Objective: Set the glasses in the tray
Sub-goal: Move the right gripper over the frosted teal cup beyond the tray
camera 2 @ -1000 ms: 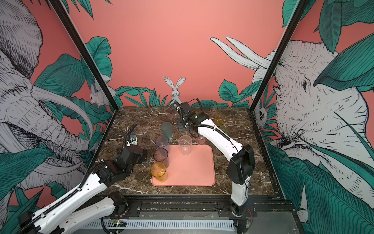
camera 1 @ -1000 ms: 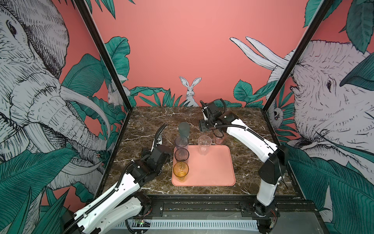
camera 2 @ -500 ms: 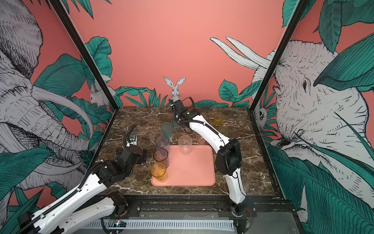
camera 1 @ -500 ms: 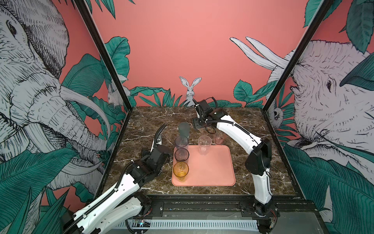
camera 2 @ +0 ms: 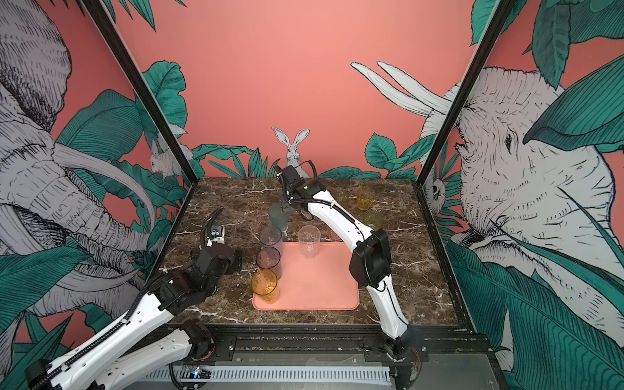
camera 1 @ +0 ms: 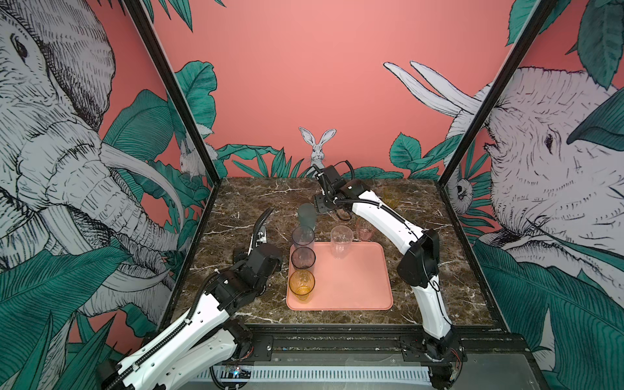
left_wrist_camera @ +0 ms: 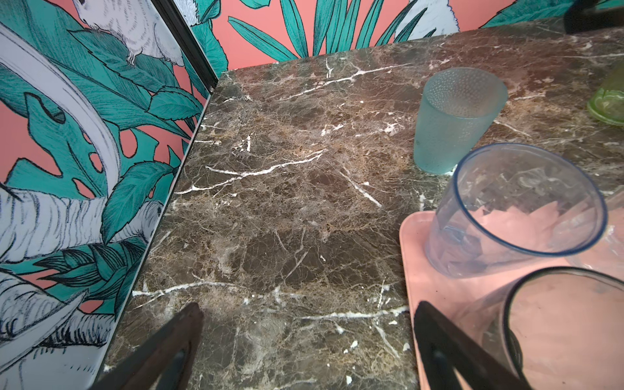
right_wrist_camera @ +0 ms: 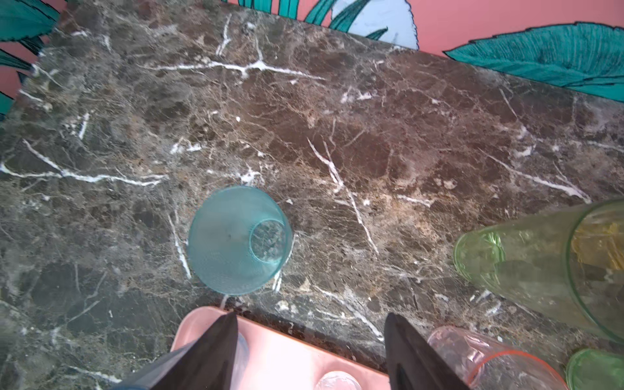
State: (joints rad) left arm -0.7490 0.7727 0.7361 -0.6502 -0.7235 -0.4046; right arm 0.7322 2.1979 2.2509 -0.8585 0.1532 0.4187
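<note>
I should keep moving my right gripper's open fingers toward the upright teal-grey glass's rim, as they line up with it, until one finger is inside the glass's opening.
The salmon-pink tray holds several glasses: bluish, smoky grey and amber along its left edge, and a clear one at its far edge. A teal-grey glass stands upright on the table just behind the tray. My right gripper hangs open and empty above the tray's far edge, right of that glass. My left gripper is open and empty, raised beside the tray's left rim, near the smoky grey glass.
A pink glass stands behind the tray's far right. Farther back right are an amber glass and green glasses. Printed walls close the back and both sides of the marble table.
My right arm has swung left from above the pink glass to beside the teal-grey glass. The left arm has shifted slightly left, and the glasses have not moved.
</note>
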